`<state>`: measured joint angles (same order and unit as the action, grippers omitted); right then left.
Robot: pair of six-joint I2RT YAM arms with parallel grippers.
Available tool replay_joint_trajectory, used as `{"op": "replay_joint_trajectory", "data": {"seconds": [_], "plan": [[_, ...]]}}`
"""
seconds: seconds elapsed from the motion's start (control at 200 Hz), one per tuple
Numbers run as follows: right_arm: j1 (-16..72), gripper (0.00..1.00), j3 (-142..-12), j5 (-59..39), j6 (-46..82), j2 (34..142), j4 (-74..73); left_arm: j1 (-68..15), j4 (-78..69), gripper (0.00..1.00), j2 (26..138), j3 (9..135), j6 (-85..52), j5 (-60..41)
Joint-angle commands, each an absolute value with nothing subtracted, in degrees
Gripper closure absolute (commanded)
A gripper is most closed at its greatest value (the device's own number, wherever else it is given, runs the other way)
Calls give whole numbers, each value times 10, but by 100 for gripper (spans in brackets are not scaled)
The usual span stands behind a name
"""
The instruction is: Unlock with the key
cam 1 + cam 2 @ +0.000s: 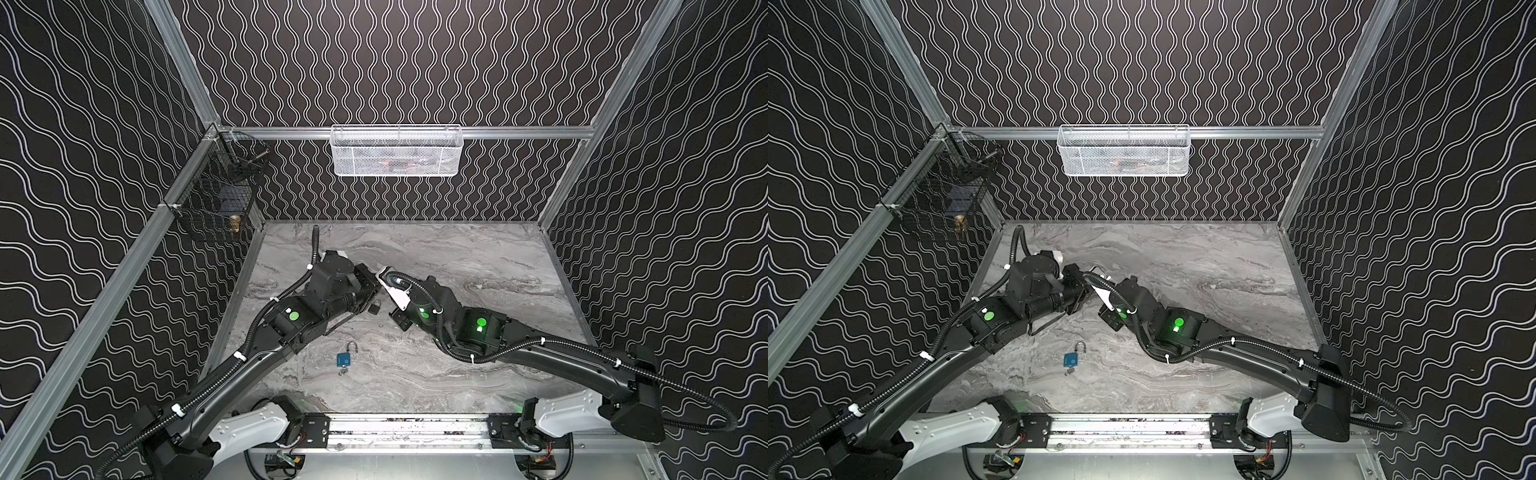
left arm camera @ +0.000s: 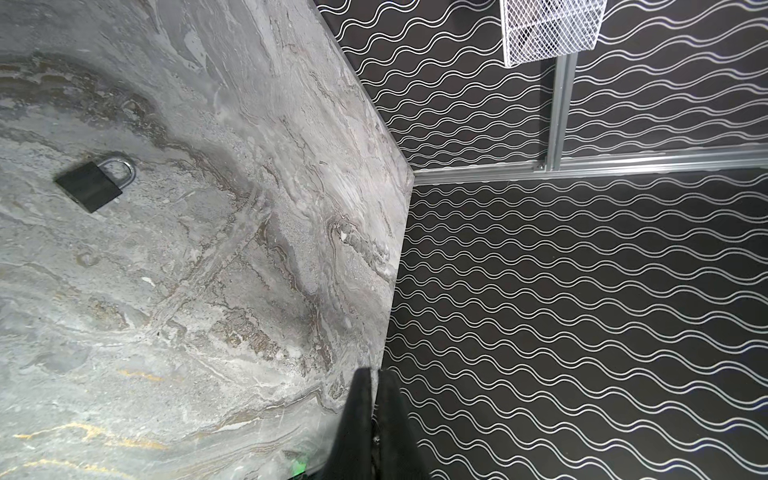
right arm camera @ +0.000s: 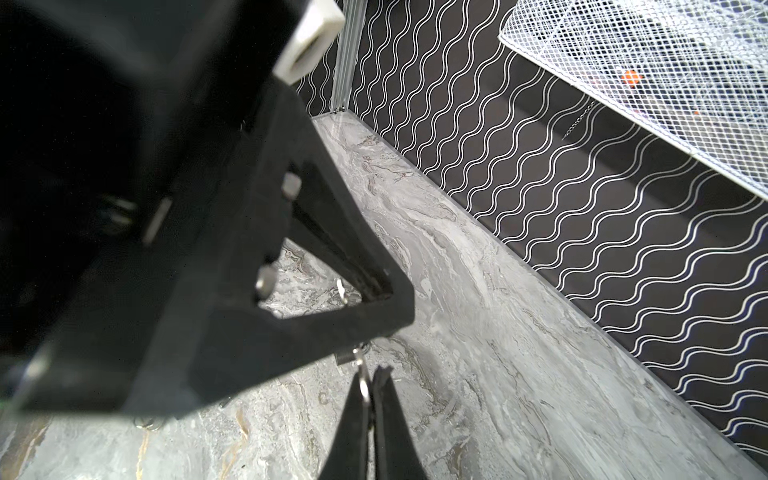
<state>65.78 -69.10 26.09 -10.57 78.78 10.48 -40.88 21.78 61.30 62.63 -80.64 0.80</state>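
The robot's left gripper pinches the key while the black padlock (image 1: pixel 374 308) lies loose, so the right gripper should take the key (image 3: pixel 364 379) to free the left gripper for the padlock.
A black padlock (image 1: pixel 374 308) with a silver shackle lies flat on the marble table between my two grippers; the left wrist view also shows this black padlock (image 2: pixel 93 185). My right gripper (image 3: pixel 371 374) is shut on a thin silver key (image 3: pixel 362 376), whose ring (image 3: pixel 362 347) sits just under the left gripper's fingers. My left gripper (image 2: pixel 376 374) is shut on the key too. In the right wrist view its fingertips (image 3: pixel 395 295) are closed on the key. A blue padlock (image 1: pixel 344 358) lies nearer the front, shackle raised, with a key at its base.
A white mesh basket (image 1: pixel 397 151) hangs on the back wall. A black wire basket (image 1: pixel 216 199) holding a brass item hangs on the left wall. Bare marble table (image 1: pixel 478 374) spreads to the right and front of the arms.
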Motion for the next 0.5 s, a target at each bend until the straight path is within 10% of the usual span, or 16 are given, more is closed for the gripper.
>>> {"op": "replay_joint_trajectory", "data": {"seconds": [0.0,0.495], "plan": [[660,100,-698,276,-116,788,68,-408,225,100,610,624,-801,20],[661,67,-705,251,-90,771,75,-408,191,100,593,615,-759,29]]}}
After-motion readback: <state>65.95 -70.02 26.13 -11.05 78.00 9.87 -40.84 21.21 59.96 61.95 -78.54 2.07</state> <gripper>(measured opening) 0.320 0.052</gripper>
